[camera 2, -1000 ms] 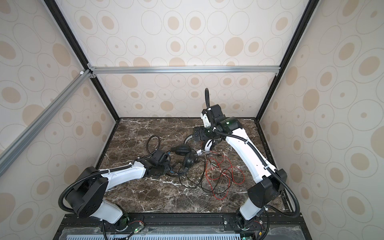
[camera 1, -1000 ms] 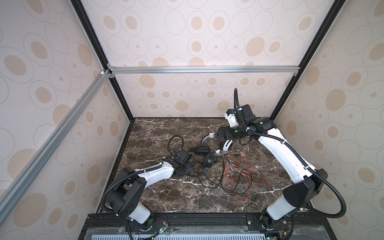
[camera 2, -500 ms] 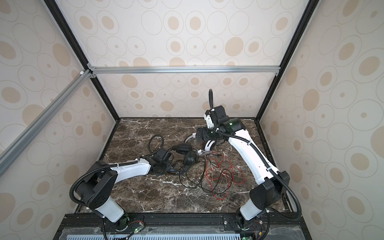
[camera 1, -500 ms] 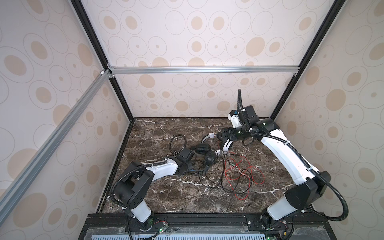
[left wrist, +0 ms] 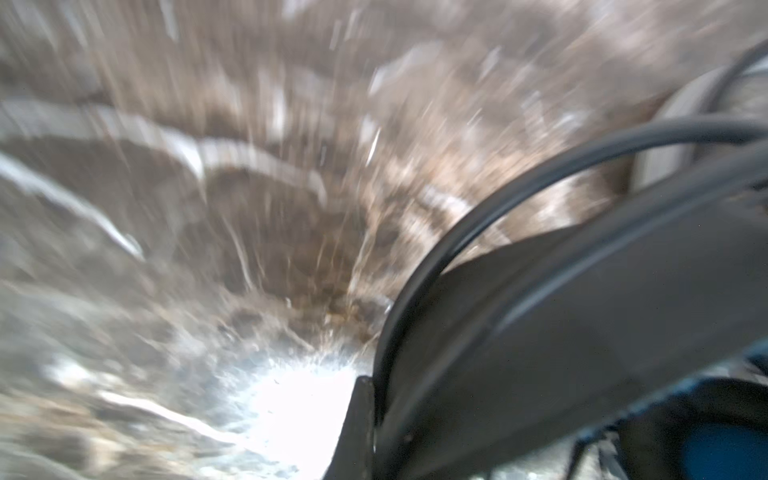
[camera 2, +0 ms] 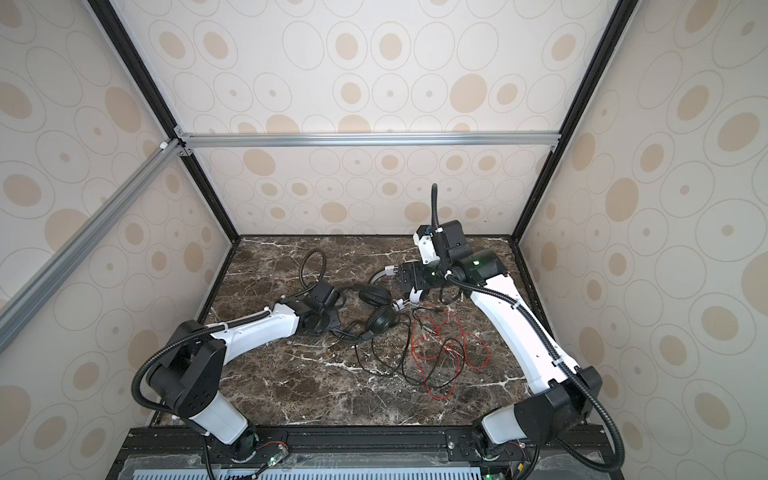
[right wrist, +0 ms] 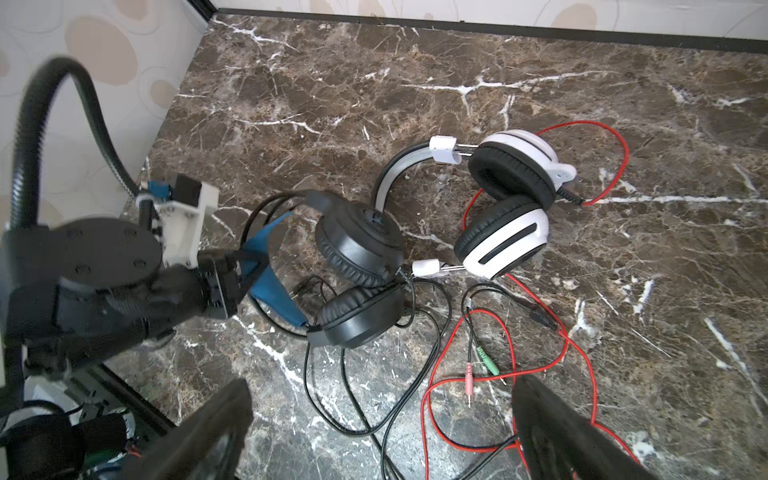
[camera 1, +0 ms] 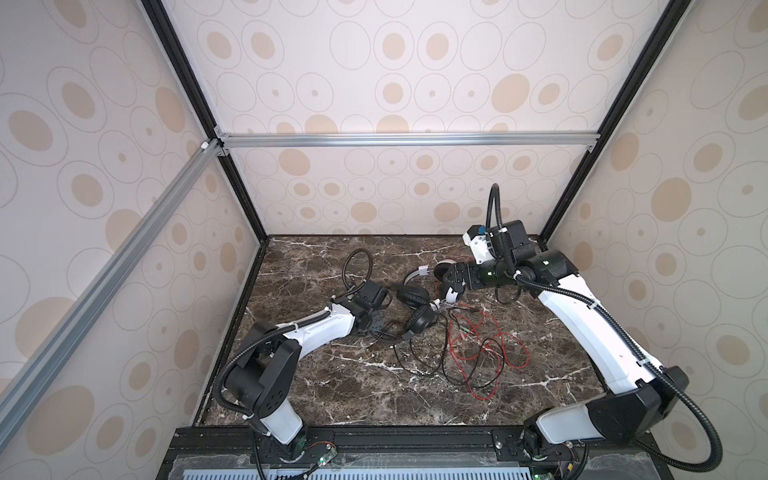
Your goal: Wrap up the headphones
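Observation:
The black cord is tangled up with the red cord. My left gripper should first lift the black headphones out of the way, and then my right gripper should take the black cord.
The black headphones lie mid-table with their ear cups together. My left gripper is shut on their blue-lined headband. The left wrist view is blurred and shows that dark band against one finger. The white headphones lie just behind and to the right, partly under my right gripper, which hovers open above them and holds nothing. The loose red cord and black cord tangle in front.
Pink and green jack plugs lie among the cords. The left arm's hose loops up behind its wrist. The enclosure walls and black corner posts close in the marble table on three sides.
The left gripper slid right to the black headset and closed on its headband. The right arm drew back a little to the right, still open.

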`<state>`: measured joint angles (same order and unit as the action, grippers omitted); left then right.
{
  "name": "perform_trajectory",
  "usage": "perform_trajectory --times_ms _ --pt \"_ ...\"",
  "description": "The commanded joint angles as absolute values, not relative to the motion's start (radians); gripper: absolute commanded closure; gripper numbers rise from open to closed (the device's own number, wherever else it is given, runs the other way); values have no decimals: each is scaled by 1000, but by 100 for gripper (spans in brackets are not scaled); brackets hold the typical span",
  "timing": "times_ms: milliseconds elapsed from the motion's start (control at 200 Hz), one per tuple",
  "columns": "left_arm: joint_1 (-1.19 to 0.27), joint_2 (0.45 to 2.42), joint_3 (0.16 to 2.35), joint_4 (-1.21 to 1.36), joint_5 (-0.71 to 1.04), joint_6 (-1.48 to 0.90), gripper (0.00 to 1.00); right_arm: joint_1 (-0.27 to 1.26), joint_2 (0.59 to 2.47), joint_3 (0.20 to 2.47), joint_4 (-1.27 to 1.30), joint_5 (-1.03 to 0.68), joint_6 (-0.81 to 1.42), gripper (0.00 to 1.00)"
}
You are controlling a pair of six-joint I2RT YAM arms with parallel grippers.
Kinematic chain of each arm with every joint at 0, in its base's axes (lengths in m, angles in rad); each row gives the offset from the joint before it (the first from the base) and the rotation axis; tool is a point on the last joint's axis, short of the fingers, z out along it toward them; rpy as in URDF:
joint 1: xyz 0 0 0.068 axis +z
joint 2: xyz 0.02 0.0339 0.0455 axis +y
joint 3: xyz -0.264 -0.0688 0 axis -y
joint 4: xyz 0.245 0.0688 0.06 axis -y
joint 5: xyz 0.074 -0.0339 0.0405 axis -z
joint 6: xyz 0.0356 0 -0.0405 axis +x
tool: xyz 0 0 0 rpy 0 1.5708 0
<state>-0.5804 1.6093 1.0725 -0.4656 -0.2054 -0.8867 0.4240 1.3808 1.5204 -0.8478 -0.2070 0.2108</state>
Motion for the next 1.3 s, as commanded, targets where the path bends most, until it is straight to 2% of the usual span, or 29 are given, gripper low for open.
perform_trajectory --times_ms 0,395,620,940,1295 --pt "-556 1527 1258 -581 -259 -624 100 419 1300 1451 -724 -297 184 0" --pt "-534 1626 1956 -1093 -295 -236 100 417 1067 1114 -225 -553 239 0" --pt "-462 1576 1938 -1007 -303 -228 100 416 1037 1031 -130 -528 265 0" --pt "-409 1682 2292 -1180 -193 -335 100 417 1140 906 160 -622 329 0" --pt "-382 1592 2263 -1098 -59 -429 100 421 1292 888 379 -691 389 0"
